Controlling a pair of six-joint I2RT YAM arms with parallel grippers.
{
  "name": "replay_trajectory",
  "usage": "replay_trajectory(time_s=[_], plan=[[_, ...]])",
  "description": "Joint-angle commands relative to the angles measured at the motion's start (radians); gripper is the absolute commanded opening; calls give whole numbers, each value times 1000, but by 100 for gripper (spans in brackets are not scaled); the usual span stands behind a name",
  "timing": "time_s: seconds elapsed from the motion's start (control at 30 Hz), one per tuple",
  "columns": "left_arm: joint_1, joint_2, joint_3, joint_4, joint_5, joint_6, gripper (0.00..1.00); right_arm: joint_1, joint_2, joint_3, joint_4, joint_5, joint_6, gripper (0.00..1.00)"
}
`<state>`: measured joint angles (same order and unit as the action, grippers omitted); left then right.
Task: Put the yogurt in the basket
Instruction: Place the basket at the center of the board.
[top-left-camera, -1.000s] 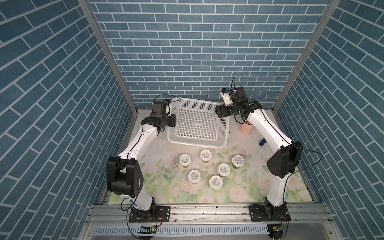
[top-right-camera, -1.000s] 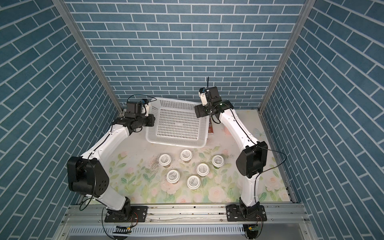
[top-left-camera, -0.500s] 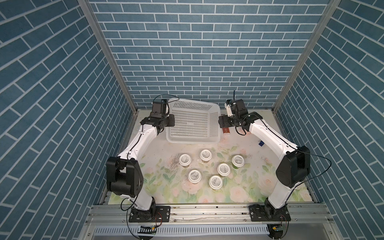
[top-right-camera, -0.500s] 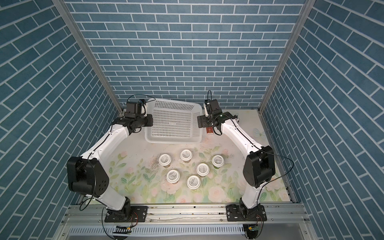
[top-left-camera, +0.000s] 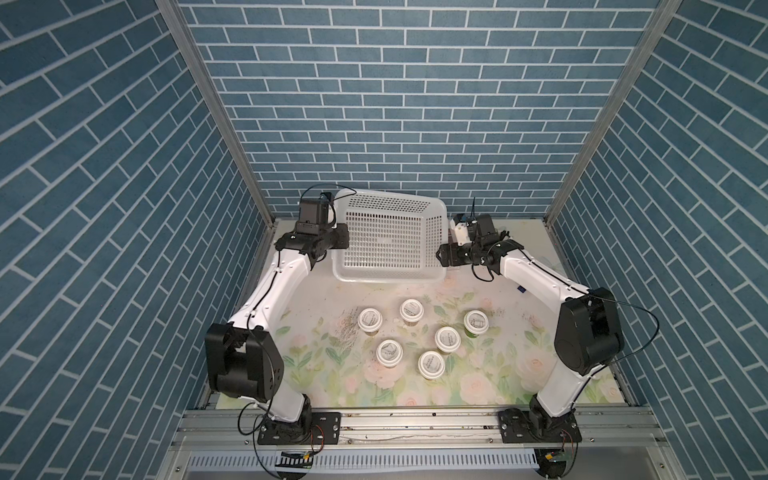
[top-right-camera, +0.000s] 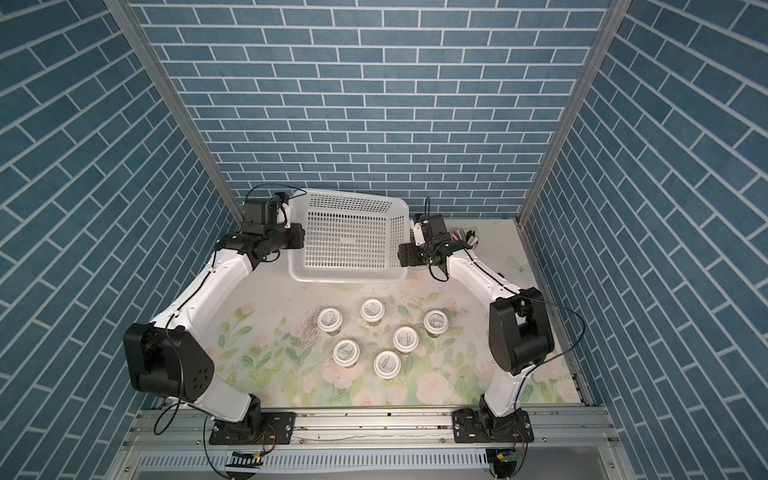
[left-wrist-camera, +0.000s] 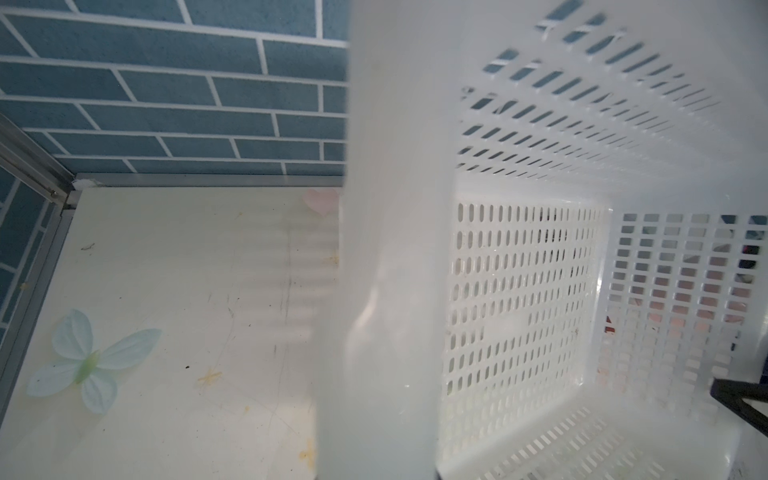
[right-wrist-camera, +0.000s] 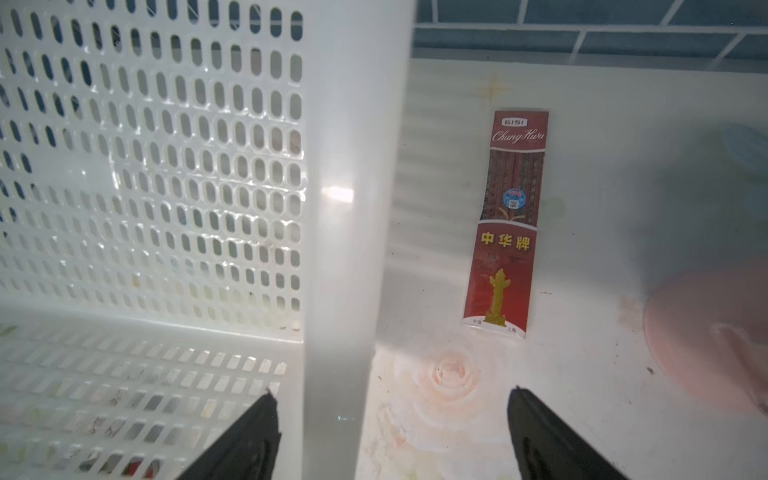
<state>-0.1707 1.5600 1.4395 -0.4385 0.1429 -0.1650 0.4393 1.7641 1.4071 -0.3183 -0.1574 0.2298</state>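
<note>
My left gripper is holding one end of the basket (top-left-camera: 337, 262) crooked. Next, my right gripper closes on the opposite rim (top-left-camera: 445, 224) before both move it level toward the yogurt.
The white perforated basket (top-left-camera: 390, 272) is at the back of the table in both top views, with nothing in it. My left gripper (top-left-camera: 338, 239) is shut on the basket's left rim (left-wrist-camera: 386, 291), which fills the left wrist view. My right gripper (right-wrist-camera: 392, 392) is open and straddles the right rim (right-wrist-camera: 353, 249), one finger inside the basket and one outside. Six yogurt cups with white lids stand in front of the basket, among them one (top-left-camera: 370, 319), another (top-left-camera: 476, 321) and a third (top-right-camera: 387, 363).
A red pencil box (right-wrist-camera: 505, 224) lies flat just right of the basket. A pink cup (right-wrist-camera: 706, 340) of pens (top-right-camera: 463, 237) stands behind my right arm. A small blue item (top-left-camera: 520, 289) lies near the right wall. Brick walls close three sides.
The right side of the basket has come down from a raised position, with the right arm lowering alongside it. The yogurt cups have not moved.
</note>
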Motion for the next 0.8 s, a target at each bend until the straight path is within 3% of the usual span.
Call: replay_trajectory(time_s=[0.0,0.33,0.43,0.77], plan=[[-1,-31,33,37,60,-18,0,-4,-8,19,70,-69,-27,83],[-2,-16,12,61,84,-33,0,0,42,11,117,-142,3,33],[-1,3,5,67,85,-44,0,3,52,16,109,-144,11,1],[-2,144,-2,40,58,-109,0,12,166,198,-96,-120,14,0]])
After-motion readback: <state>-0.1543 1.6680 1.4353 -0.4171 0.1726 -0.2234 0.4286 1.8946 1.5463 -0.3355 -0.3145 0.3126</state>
